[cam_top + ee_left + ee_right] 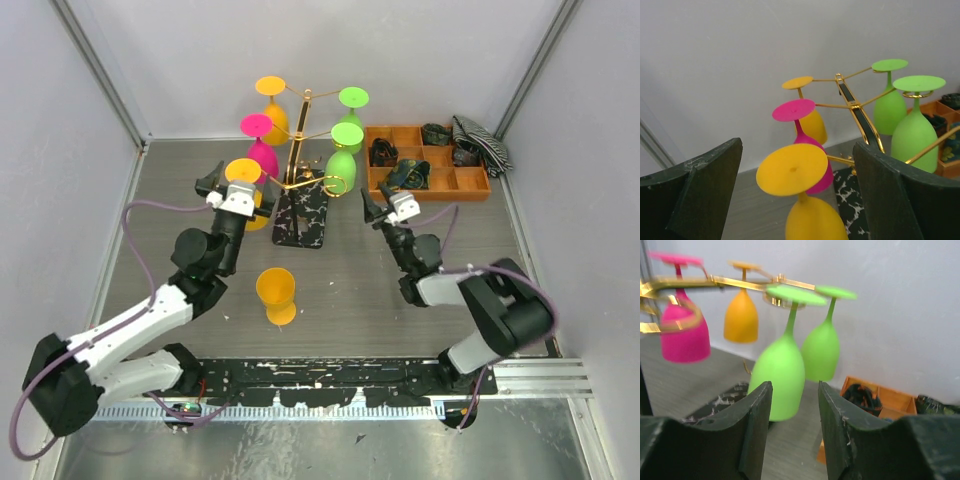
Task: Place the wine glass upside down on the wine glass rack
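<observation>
The standing orange wine glass (277, 292) is clear of the rack and its opening faces up. My left gripper should go on down to the glass's rim (259, 283) and close there.
The gold wine glass rack (305, 140) stands on its black speckled base (303, 218) at mid-table. Two green glasses (343, 160), a pink one (262, 150) and an orange one (273, 108) hang from it upside down. Another orange wine glass (792, 169) hangs foot-up at the rack's near left, by a gold arm (840, 160). My left gripper (797, 145) is open wide around it, and neither finger touches it. A further orange wine glass (277, 293) stands alone on the table between the arms. My right gripper (795, 390) is open and empty, just short of the nearer green glass (779, 372).
An orange compartment tray (427, 185) with dark items sits at the back right, with a striped cloth (482, 142) at its far corner. Grey walls close in the back and both sides. The rack's arms and hanging glasses crowd the space between the two grippers.
</observation>
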`<state>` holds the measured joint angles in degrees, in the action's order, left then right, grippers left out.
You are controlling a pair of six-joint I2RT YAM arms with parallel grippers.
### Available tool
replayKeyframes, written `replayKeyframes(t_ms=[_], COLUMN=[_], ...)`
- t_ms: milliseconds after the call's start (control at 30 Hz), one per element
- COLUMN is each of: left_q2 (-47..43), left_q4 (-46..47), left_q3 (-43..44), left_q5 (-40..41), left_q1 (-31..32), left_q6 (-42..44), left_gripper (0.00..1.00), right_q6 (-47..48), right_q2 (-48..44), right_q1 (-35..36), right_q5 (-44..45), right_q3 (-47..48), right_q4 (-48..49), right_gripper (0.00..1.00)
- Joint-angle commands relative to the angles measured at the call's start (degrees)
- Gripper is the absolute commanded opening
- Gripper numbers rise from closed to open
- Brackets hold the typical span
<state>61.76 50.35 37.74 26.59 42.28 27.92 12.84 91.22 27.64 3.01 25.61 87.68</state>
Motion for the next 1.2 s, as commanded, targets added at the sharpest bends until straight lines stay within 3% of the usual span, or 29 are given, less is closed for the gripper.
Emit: replayKeyframes(t_ms=[0, 33, 100, 233, 500, 833, 1167], left_q2=[-8.26, -9.87, -12.21, -13.36, -15.76, -20.05, -7.31], left_q4=[-25.47, -29.76, -38.83, -54.57, -67.59, -76.8, -81.92], left_q3=[3.04, 3.65, 5.35, 8.54, 5.95, 5.9, 6.49], left_q5=[-0.29, -0.3, -0.43, -1.04, -11.77, -13.11, -1.69], left_q1=[0.85, 0.95, 0.89, 0.99, 1.79, 6.05, 13.0], left_q6=[-10.7, -12.74, -16.92, -24.57, -35.03, -39.18, -39.03], left_gripper=[0.97, 0.97, 0.97, 0.97, 0.97, 0.96, 0.94], right_q6=[-5.61, -7.74, -11.18, -16.09, -30.16, -34.91, -33.45], right_q2=[-14.75, -18.32, -24.02, -33.39, -41.94, -55.4, -56.94], right_q1=[0.18, 0.2, 0.39, 2.04, 2.59, 2.96, 2.95], right_q5=[0.25, 0.25, 0.16, 1.38, 3.69, 8.01, 8.97], right_q3=[0.32, 2.6, 7.59, 11.12, 22.31, 18.4, 18.78], right_q4=[-12.81, -25.9, -42.98, -58.19, -92.05, -103.38, -107.52], right_gripper=[0.47, 0.47, 0.46, 0.47, 0.48, 0.49, 0.49])
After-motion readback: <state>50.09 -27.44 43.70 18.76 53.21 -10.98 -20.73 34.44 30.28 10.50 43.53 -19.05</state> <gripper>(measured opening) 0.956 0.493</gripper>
